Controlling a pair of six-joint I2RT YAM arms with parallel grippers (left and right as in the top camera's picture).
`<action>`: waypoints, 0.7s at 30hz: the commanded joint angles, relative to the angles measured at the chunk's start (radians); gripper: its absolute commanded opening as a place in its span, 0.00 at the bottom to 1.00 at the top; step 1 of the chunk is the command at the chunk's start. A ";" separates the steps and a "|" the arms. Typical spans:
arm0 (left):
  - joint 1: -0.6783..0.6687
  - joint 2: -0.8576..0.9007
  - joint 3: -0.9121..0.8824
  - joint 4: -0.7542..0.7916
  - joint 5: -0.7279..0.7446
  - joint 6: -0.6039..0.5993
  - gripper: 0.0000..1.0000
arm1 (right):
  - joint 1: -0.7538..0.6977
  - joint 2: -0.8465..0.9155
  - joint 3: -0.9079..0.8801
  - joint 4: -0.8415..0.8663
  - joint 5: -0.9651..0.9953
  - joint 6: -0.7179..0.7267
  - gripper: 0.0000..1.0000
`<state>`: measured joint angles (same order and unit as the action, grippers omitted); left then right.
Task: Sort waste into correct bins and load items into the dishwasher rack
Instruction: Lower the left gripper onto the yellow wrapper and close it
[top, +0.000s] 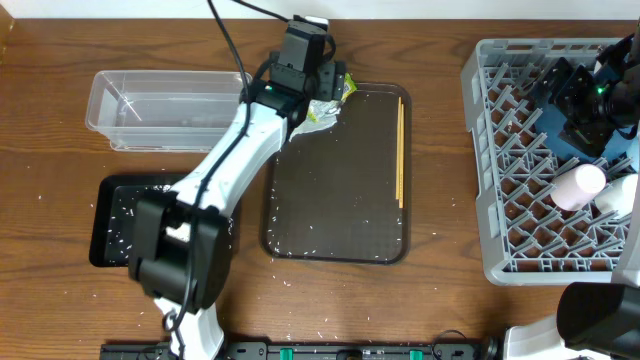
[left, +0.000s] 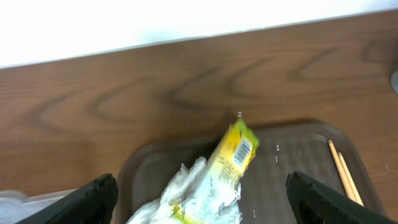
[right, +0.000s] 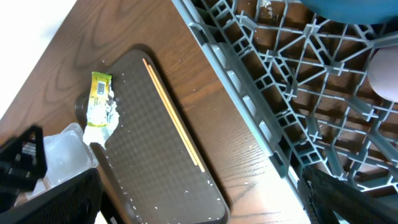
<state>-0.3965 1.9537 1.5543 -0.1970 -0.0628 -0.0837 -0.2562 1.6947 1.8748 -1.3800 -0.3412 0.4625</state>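
Observation:
The yellow-green wrapper (left: 234, 152) is between my open fingers and clear of the chopsticks, so my left gripper should keep going down until it closes on the wrapper's silvery part (left: 214, 193).
A crumpled white tissue (top: 322, 110) and a yellow-green wrapper (top: 345, 88) lie in the far left corner of the brown serving tray (top: 340, 215). My left gripper (top: 318, 98) hovers over them, open. In the left wrist view its fingers (left: 208, 202) straddle the tissue (left: 186, 193) and wrapper (left: 237, 148). Chopsticks (top: 400, 150) lie along the tray's right side. My right gripper (top: 590, 100) is open and empty over the grey rack (top: 500, 180), which holds a pink cup (top: 578, 187), a white cup (top: 615, 197) and a dark-blue dish (right: 348, 9).
A clear tub (top: 165, 105) stands at the far left. A black tray (top: 110, 225) with rice grains sits near the front left, under my left arm. Loose grains dot the brown tray and table. The right wrist view shows its fingers (right: 199, 205) in the bottom corners and the table between tray and rack.

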 joint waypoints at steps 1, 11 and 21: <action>-0.001 0.068 0.009 0.064 0.007 0.069 0.90 | 0.007 0.005 0.002 -0.001 -0.003 -0.007 0.99; -0.002 0.212 0.009 0.095 0.023 0.148 0.89 | 0.007 0.005 0.002 -0.001 -0.003 -0.007 0.99; -0.002 0.224 0.007 0.018 0.123 0.148 0.77 | 0.007 0.005 0.002 -0.001 -0.003 -0.007 0.99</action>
<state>-0.3973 2.1731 1.5543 -0.1616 0.0353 0.0547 -0.2562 1.6947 1.8748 -1.3796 -0.3412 0.4625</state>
